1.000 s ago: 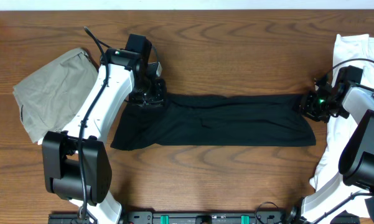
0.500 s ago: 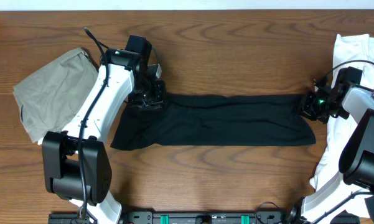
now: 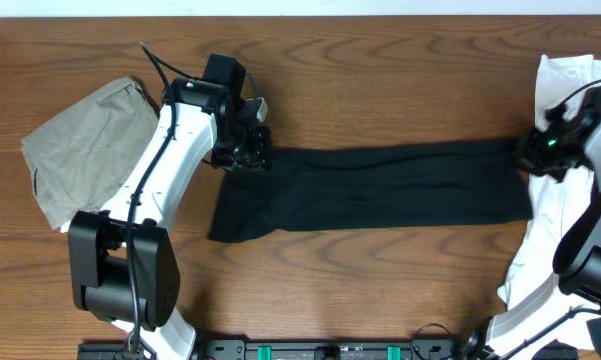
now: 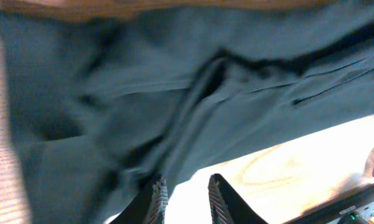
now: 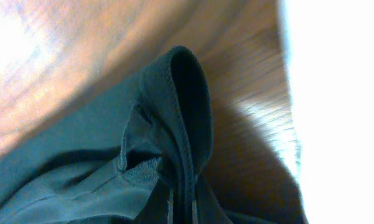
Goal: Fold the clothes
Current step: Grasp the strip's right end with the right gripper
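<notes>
The black garment is stretched out long and its end [image 3: 520, 198] lies against the white garment, so next my right gripper folds that end back over toward the black garment's middle [image 3: 370, 172].
The clothes in play are a black garment [image 3: 370, 190], stretched in a long band across the table's middle. My right gripper [image 3: 538, 152] is shut on its right end, where a folded hem [image 5: 187, 99] rises from between the pinched fingers [image 5: 173, 208]. At the garment's upper left corner is my left gripper [image 3: 245, 150]. In the left wrist view its jaws stand a little apart [image 4: 187, 193] with bright wood between them, and the black cloth [image 4: 174, 93] lies just past the tips, against the left finger [image 4: 158, 196].
An olive-grey garment [image 3: 90, 150] lies neatly folded at the left, beside the left arm. A white garment [image 3: 565, 85] lies along the right edge, under and behind the right arm [image 3: 590, 210]. Bare wood shows in front of and behind the black band.
My right gripper has shut on the black garment's right end and drawn it right and slightly back. The whole garment has shifted right. The left gripper has edged right.
</notes>
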Robot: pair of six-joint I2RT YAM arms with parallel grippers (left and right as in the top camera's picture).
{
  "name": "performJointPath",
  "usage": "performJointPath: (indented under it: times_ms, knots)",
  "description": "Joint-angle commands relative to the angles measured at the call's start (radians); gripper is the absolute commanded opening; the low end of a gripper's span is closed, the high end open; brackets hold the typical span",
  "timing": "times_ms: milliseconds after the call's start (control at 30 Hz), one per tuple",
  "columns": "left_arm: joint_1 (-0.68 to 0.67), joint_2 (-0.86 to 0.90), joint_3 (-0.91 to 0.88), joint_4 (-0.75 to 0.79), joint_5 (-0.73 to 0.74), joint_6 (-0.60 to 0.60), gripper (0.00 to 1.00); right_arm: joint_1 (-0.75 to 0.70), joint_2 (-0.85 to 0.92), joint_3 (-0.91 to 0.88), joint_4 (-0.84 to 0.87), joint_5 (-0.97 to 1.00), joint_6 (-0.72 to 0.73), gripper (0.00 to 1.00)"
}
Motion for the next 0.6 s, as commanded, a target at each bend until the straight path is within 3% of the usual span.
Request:
performJointPath:
  times_ms: [0, 300, 567]
  knots:
    - [-0.003, -0.023, 0.002, 0.001, 0.01, 0.025, 0.26, -0.024, -0.01, 0.096, -0.049, 0.043, 0.011, 0.01]
    - [-0.003, -0.023, 0.002, 0.0, 0.01, 0.026, 0.26, 0.061, -0.029, 0.185, -0.213, 0.043, 0.008, 0.01]
    - [-0.003, -0.023, 0.002, -0.003, 0.01, 0.026, 0.26, 0.269, -0.045, 0.185, -0.251, 0.044, 0.07, 0.01]
